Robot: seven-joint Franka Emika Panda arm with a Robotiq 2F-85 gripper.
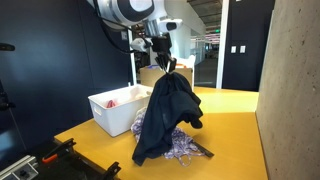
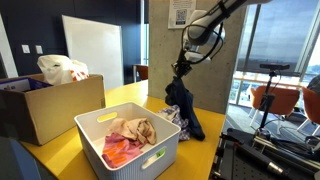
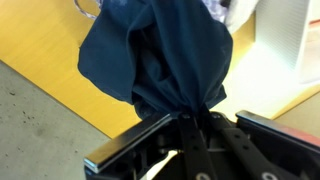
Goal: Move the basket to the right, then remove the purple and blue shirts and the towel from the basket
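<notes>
Next, I put the navy shirt down out of the way beside the concrete wall (image 1: 238, 148) with my gripper before I lift the lavender speckled shirt (image 1: 181, 147), because the navy shirt is hanging over it.
My gripper (image 1: 167, 66) (image 2: 180, 70) (image 3: 190, 118) is shut on the top of the dark navy shirt (image 1: 166, 113) (image 2: 184, 105) (image 3: 160, 55), which hangs down from it over the yellow table. Under the shirt's hem the lavender speckled shirt (image 1: 178, 145) (image 2: 173, 116) lies in a heap on the table. The white basket (image 1: 105, 116) (image 2: 150, 163) stands apart from both, holding a cream towel (image 2: 135, 130) on a reddish-pink cloth (image 2: 120, 152) (image 1: 112, 100).
A tan cardboard box (image 2: 45, 115) with a white bag (image 2: 60, 68) in it stands beside the basket. A concrete wall (image 1: 295, 80) borders the table (image 1: 235, 140). Black equipment (image 1: 60, 160) sits at the table's near edge.
</notes>
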